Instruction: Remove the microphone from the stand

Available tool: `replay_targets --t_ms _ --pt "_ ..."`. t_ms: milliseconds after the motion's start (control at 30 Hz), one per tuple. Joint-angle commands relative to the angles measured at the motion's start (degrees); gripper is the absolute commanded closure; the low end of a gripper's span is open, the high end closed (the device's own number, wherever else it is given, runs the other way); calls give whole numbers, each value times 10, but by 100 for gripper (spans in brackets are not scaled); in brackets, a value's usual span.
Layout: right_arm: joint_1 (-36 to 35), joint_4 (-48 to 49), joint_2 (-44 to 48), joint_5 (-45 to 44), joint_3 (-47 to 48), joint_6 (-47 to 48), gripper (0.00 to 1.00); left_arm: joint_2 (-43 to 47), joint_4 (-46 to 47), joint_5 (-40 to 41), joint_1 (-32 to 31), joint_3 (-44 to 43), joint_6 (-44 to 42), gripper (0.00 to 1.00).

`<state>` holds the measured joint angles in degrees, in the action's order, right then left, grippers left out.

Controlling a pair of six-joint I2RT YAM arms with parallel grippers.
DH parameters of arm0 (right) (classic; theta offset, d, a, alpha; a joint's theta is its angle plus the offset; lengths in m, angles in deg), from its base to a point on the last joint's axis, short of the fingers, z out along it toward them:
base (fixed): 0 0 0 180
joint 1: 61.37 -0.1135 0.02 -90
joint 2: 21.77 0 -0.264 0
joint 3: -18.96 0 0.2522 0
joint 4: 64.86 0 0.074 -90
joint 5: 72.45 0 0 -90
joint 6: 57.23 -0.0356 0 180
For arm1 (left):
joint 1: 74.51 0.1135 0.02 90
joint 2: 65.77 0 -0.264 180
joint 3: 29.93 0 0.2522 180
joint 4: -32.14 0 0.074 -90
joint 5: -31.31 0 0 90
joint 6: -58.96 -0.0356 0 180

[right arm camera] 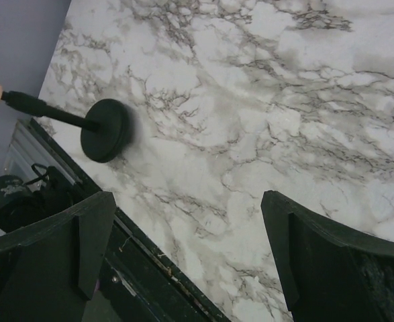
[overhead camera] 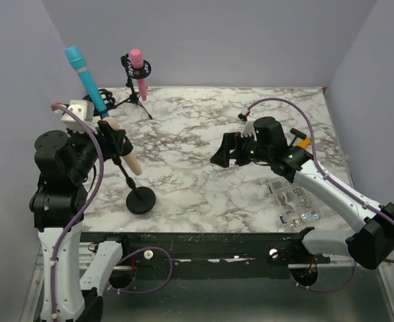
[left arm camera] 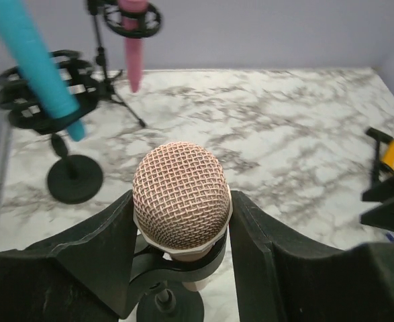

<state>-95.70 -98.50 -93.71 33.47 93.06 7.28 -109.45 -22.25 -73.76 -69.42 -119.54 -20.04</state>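
I should bring the stand (overhead camera: 141, 200) closer with my left gripper, because it is far from my right gripper, and hold the clip with my left gripper while my right gripper takes the microphone's head (overhead camera: 111, 123).
A peach microphone (overhead camera: 131, 163) with a rose-gold mesh head (left arm camera: 180, 178) leans in the black clip of a stand with a round base (overhead camera: 141, 199) at the front left of the table. My left gripper (overhead camera: 113, 139) is shut on the head, one black finger pressed against each side of its rim (left arm camera: 181, 198). In the left wrist view the clip (left arm camera: 183, 263) shows just under the head, with the microphone's body still inside it. My right gripper (overhead camera: 231, 151) hovers open over mid-table, and only marble lies between its fingers (right arm camera: 190, 248). In the right wrist view the stand base (right arm camera: 106, 129) lies far left.
A blue microphone (overhead camera: 86, 79) tilts in a shock mount at the back left. A pink microphone (overhead camera: 139, 70) hangs on a tripod behind it. A box of small parts (overhead camera: 294, 201) lies front right. An orange-and-black tool (overhead camera: 300, 139) sits by the right arm.
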Motion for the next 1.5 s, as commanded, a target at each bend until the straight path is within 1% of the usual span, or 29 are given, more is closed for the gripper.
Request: replay_targets --t_ms 0,100,200,367,500,633,700,733,767,800,867,900,933,967,1000,1167,1267,1333,1400,1467 --pt "-41 -18 1 -13 -4 -16 0 -20 67 26 -139 -24 2 100" --pt "-68 -22 3 -33 -1 -28 0 -45 93 56 -210 -29 -10 100" --pt "-84 -26 7 -50 0 -40 0 -77 122 72 -261 -38 -28 100" --pt "-96 -38 18 -76 1 -53 0 -158 127 128 -350 -85 -81 100" --pt "-96 -52 32 -95 0 -59 0 -203 146 125 -379 -88 -83 100" --pt "-96 -73 47 -121 0 -56 0 -228 138 101 -382 -91 -73 100" --pt "-97 -83 51 -132 3 -51 0 -230 136 82 -382 -88 -71 83" --pt "-97 -88 51 -133 6 -46 0 -226 137 75 -382 -83 -68 70" --pt "-96 -90 52 -131 9 -39 0 -221 141 67 -382 -76 -68 61" --pt "-97 -94 52 -130 16 -32 0 -215 148 56 -382 -66 -68 54" --pt "-97 -99 50 -127 32 -17 0 -202 160 38 -381 -49 -68 36" --pt "-97 -100 49 -125 39 -11 0 -198 163 23 -378 -44 -66 22" --pt "-97 -101 45 -121 49 -5 0 -194 164 7 -372 -40 -62 14" --pt "-96 -103 42 -118 60 -1 0 -190 165 -12 -366 -38 -58 4" --pt "-96 -106 36 -114 70 3 0 -183 169 -26 -360 -33 -57 1" --pt "-108 -102 4 -86 110 11 0 -128 210 -74 -311 17 -52 1" --pt "-145 -102 -21 -111 148 10 0 -96 228 -74 -298 39 -66 1" --pt "-183 -108 -35 -154 182 18 0 -75 243 -46 -295 56 -74 1" --pt "-215 -109 -48 -212 212 25 0 -55 250 4 -294 68 -77 1" --pt "-234 -114 -62 -255 243 23 0 -38 265 83 -294 85 -73 1"
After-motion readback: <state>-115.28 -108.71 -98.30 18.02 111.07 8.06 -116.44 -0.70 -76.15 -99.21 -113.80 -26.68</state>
